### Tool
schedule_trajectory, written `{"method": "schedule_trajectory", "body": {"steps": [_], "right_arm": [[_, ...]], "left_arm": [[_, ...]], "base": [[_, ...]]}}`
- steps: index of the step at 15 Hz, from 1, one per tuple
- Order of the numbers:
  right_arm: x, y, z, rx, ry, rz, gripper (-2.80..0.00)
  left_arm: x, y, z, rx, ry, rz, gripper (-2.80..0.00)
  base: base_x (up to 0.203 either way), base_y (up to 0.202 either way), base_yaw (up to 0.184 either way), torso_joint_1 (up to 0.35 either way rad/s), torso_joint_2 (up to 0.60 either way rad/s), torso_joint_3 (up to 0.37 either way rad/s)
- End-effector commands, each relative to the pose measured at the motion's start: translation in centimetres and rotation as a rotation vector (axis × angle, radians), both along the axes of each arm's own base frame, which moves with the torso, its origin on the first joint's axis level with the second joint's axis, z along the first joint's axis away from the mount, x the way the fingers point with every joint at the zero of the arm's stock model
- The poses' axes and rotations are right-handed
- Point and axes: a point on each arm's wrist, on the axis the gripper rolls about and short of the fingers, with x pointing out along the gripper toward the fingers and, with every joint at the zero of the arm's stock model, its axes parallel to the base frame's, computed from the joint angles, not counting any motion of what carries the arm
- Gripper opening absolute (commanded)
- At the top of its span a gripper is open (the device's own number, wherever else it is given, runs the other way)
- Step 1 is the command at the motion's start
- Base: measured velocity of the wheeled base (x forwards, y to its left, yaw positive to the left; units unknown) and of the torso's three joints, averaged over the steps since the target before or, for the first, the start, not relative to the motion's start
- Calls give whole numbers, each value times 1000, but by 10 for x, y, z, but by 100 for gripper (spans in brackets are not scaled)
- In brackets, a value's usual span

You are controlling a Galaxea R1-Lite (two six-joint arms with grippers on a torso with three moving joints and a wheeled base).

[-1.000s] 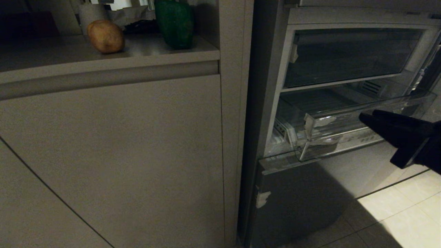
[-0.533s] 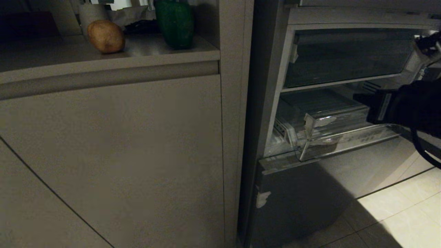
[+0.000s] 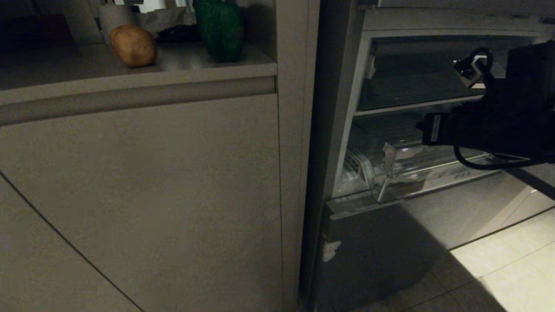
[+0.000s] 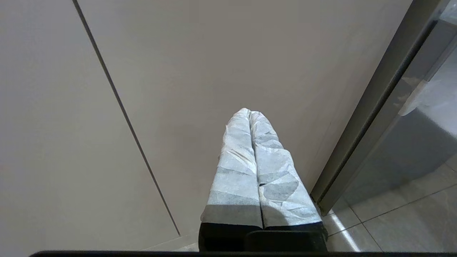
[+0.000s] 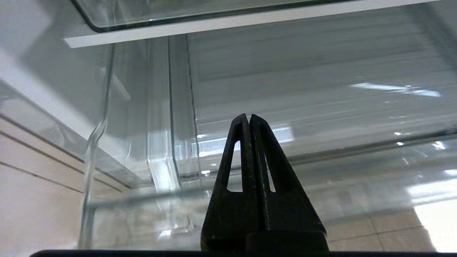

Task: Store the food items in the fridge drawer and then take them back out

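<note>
The fridge drawer (image 3: 366, 169) is open only part of the way. My right gripper is inside the drawer's front edge (image 3: 432, 168) and should move back to pull the drawer wide open before putting the food away.
A tan-brown potato (image 3: 133, 45) and a green pepper (image 3: 219, 29) stand on the counter shelf at the upper left, far from both grippers. The clear plastic fridge drawer (image 3: 392, 182) is pulled out of the open fridge, and no food shows in it. My right gripper (image 3: 425, 129) reaches in from the right, just above the drawer's front lip, pointing left. The right wrist view shows the right gripper (image 5: 249, 117) shut and empty, facing the drawer's see-through wall (image 5: 167, 107). My left gripper (image 4: 249, 113), with taped fingers, is shut and empty, parked low before the cabinet panel.
A beige cabinet door (image 3: 151, 195) fills the left. Above the pulled-out drawer sits another clear bin (image 3: 433, 73). The grey lower fridge panel (image 3: 373, 251) stands under the drawer. Light floor tiles (image 3: 511, 268) lie at the lower right.
My right arm has risen and swung left, from beside the drawer's front lip to over the drawer. The potato, pepper and drawer have not moved.
</note>
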Motion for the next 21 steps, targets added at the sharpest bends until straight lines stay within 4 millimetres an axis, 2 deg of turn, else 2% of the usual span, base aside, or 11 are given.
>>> {"method": "schedule_trajectory", "body": {"steps": [1, 5, 13, 21], "right_arm": [[14, 3, -3, -5, 22, 0, -280], [12, 3, 1, -10, 41, 1, -280], [-16, -4, 8, -15, 153, -15, -280], [-69, -18, 29, -7, 160, -18, -280]], "left_arm": [[0, 0, 0, -1, 1, 0, -280], [0, 0, 0, -1, 1, 0, -280], [0, 0, 0, -1, 1, 0, -280], [0, 0, 0, -1, 1, 0, -280]], "base": [[0, 0, 0, 0, 0, 0], [0, 0, 0, 0, 0, 0], [0, 0, 0, 0, 0, 0], [0, 0, 0, 0, 0, 0]]}}
